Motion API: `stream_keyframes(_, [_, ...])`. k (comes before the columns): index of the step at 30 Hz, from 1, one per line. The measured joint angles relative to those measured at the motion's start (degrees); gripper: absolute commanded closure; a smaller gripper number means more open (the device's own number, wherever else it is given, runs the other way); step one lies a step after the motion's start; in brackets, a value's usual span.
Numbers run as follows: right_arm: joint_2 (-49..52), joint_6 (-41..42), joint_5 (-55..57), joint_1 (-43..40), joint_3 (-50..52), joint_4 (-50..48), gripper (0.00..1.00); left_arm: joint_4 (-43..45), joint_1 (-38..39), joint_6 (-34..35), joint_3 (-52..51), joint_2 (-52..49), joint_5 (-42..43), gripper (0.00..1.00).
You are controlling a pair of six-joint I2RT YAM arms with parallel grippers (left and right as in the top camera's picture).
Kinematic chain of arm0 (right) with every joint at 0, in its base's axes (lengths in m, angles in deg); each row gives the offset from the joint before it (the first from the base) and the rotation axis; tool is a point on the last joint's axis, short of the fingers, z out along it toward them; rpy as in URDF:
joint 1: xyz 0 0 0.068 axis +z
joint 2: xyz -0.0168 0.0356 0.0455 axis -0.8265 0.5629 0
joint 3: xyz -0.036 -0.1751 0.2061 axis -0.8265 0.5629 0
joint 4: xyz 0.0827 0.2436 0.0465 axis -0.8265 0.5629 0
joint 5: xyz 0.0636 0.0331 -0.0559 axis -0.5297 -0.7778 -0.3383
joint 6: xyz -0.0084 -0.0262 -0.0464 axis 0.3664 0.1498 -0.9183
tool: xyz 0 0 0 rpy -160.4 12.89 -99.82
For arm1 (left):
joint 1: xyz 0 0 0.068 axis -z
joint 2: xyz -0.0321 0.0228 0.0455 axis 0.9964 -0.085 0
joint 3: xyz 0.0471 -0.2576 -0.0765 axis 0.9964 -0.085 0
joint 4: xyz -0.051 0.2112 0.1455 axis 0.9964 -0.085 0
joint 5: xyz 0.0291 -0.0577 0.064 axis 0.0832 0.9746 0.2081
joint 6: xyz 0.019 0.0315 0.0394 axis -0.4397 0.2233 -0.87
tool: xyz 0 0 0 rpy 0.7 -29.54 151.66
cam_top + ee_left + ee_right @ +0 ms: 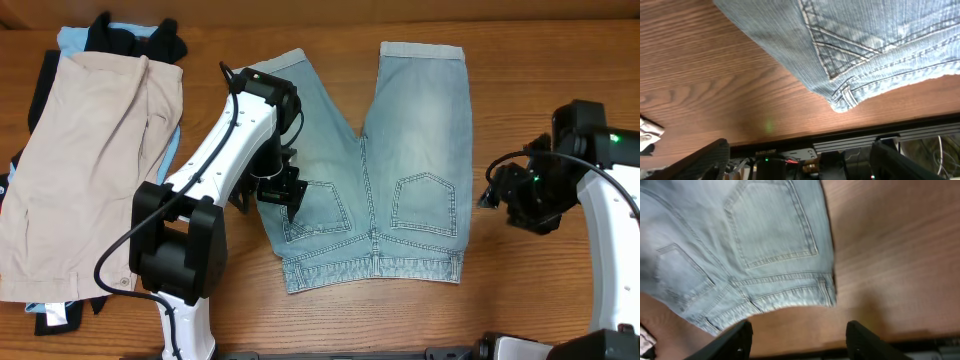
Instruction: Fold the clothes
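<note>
The denim shorts' waistband (376, 267) points toward the front edge of the table, so the robot's left gripper should move away while the right gripper turns the shorts around from their middle seam (371, 205).
Faded light-blue denim shorts (400, 170) lie flat on the table, back pockets up, waistband toward the front edge, cuffed hems at the back. My left gripper (268, 195) is open and empty, hovering at the shorts' left edge near the left pocket; its wrist view shows the waistband corner (845, 97) ahead. My right gripper (497, 190) is open and empty, just right of the shorts; its wrist view shows the right back pocket (772, 225) and waistband. Beige shorts (85, 160) lie on a pile at the left with black (130, 38) and sky-blue (72, 40) garments beneath.
The wooden table (540, 90) has its front edge close below the shorts' waistband. The left arm's base (180, 250) stands between the pile and the denim shorts. The table's metal frame (890, 135) shows in the left wrist view.
</note>
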Motion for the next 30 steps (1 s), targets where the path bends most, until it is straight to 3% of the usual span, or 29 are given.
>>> stream_keyframes(6, [0.0,-1.2,-3.4,1.9,0.0,-7.1,0.29,2.6,0.0,-0.8,8.6,0.0,-1.4,0.05])
stream_keyframes(13, [0.0,-0.7,-7.0,14.1,0.1,-16.5,0.27,4.4,0.0,-4.4,31.5,0.3,-1.8,0.0])
stream_keyframes(18, [0.0,2.7,-4.1,22.2,0.1,-16.9,0.27,3.0,0.0,-5.0,45.1,1.0,-1.8,0.0])
stream_keyframes(23, [0.0,7.5,2.4,27.3,0.1,-14.6,0.25,1.3,0.0,-5.6,50.2,4.5,-2.0,0.0])
stream_keyframes(25, [0.0,9.9,4.9,30.1,0.1,-14.2,0.2,0.3,0.0,-5.9,50.5,6.8,-2.4,0.0])
stream_keyframes(28, [0.0,13.2,7.6,34.0,0.1,-14.2,0.0,-0.8,0.0,-6.1,51.0,9.9,-4.1,0.0])
stream_keyframes(30, [0.0,15.6,8.7,36.2,0.6,-15.0,0.0,-0.9,0.0,-6.1,51.3,11.3,-5.5,0.0])
